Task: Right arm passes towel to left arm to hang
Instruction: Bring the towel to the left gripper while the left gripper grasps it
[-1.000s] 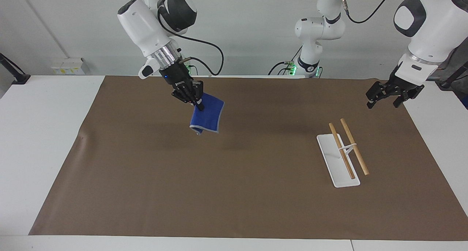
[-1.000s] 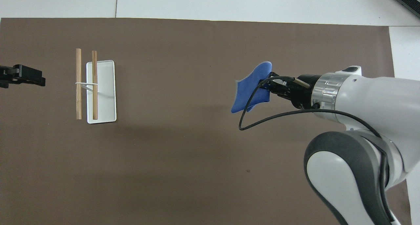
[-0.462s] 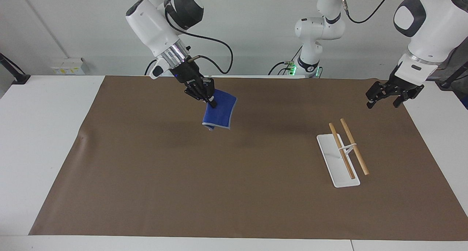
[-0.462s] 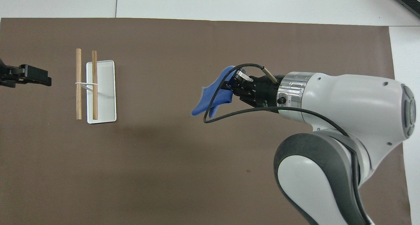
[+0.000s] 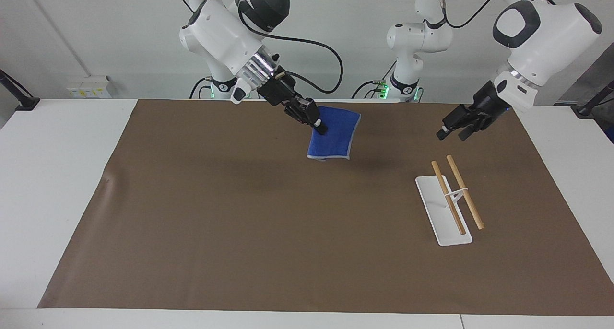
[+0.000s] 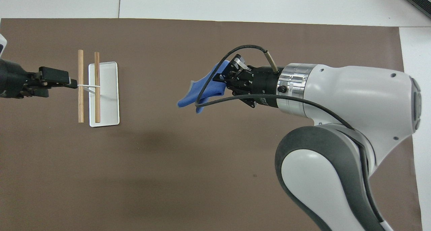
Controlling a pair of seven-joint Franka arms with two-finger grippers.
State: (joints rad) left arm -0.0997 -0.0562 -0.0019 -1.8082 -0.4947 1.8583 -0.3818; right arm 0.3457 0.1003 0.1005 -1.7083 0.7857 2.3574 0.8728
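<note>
The wooden dowels (image 6: 97, 103) are level and close together. The drooping blue towel (image 6: 205, 89) will hang across both when I lower it over the rack.
The blue towel (image 5: 333, 135) hangs in the air from one corner, with my right gripper (image 5: 320, 126) shut on it over the middle of the brown mat (image 5: 230, 223). From overhead the towel (image 6: 192, 95) droops off the right gripper (image 6: 225, 80), partly crossed by the black cable. My left gripper (image 5: 451, 133) is open and holds nothing, up over the mat close to the rack; its fingers point toward the towel. From overhead the left gripper (image 6: 69, 83) reaches the edge of the nearest dowel.
A rack with a white base (image 5: 434, 202) and two wooden dowels (image 5: 456, 197) stands on the mat toward the left arm's end. Overhead, the base (image 6: 108, 103) and dowels (image 6: 80, 99) lie between the two grippers. White table surrounds the mat.
The right arm has carried the towel across the mat toward the left arm's end. The left gripper has swung in from the mat's edge toward the rack and the towel.
</note>
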